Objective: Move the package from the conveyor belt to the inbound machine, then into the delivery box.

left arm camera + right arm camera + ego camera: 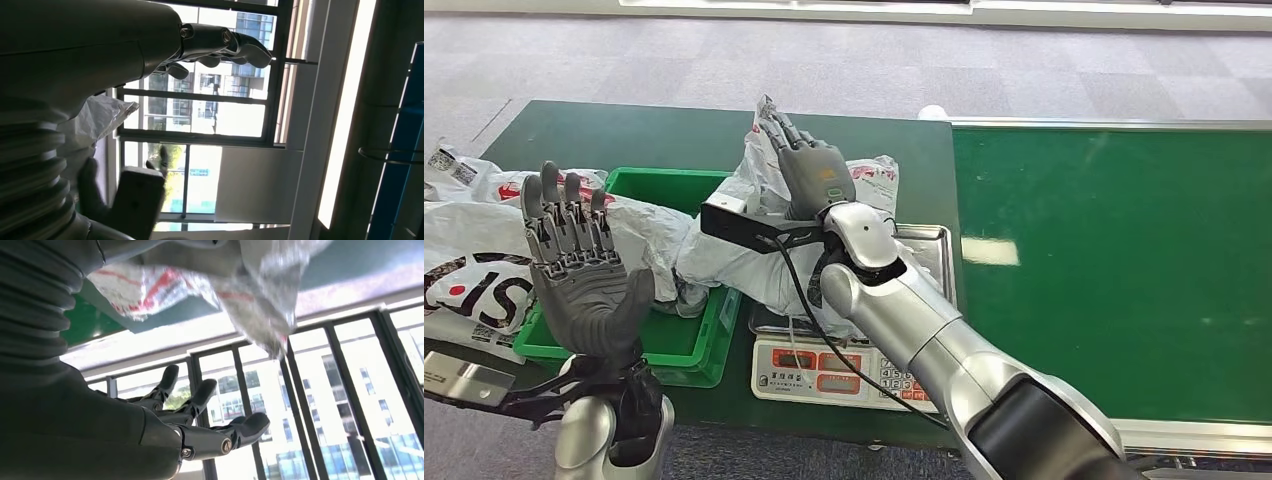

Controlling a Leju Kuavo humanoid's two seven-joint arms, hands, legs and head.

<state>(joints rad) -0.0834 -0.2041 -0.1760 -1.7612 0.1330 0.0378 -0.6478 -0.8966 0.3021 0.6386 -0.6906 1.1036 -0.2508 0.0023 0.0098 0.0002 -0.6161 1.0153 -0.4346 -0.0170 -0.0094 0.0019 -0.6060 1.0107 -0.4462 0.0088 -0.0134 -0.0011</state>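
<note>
Grey plastic [690, 298] is sticking out below the package [749, 268] inside the delivery box, so I expect another bag to stay behind when I pick up the package.
The package [724, 255], a crumpled grey-white plastic bag with red print, lies across the tray of the inbound scale [824, 375] and over the right rim of the green delivery box [659, 185]. My right hand [809, 170] is raised against it, fingers straight and apart, back toward me. One corner of the bag sticks up behind the fingertips. In the right wrist view the package [250, 290] hangs beside the spread fingers [200, 405] without being clasped. My left hand [574, 265] is held up open, palm toward me, over the box's front left corner.
Several other printed bags [474, 260] are heaped on the green table left of the box. The green conveyor belt [1114, 260] runs along the right side, with a metal rail at its near edge. A black cable loops from my right wrist over the scale.
</note>
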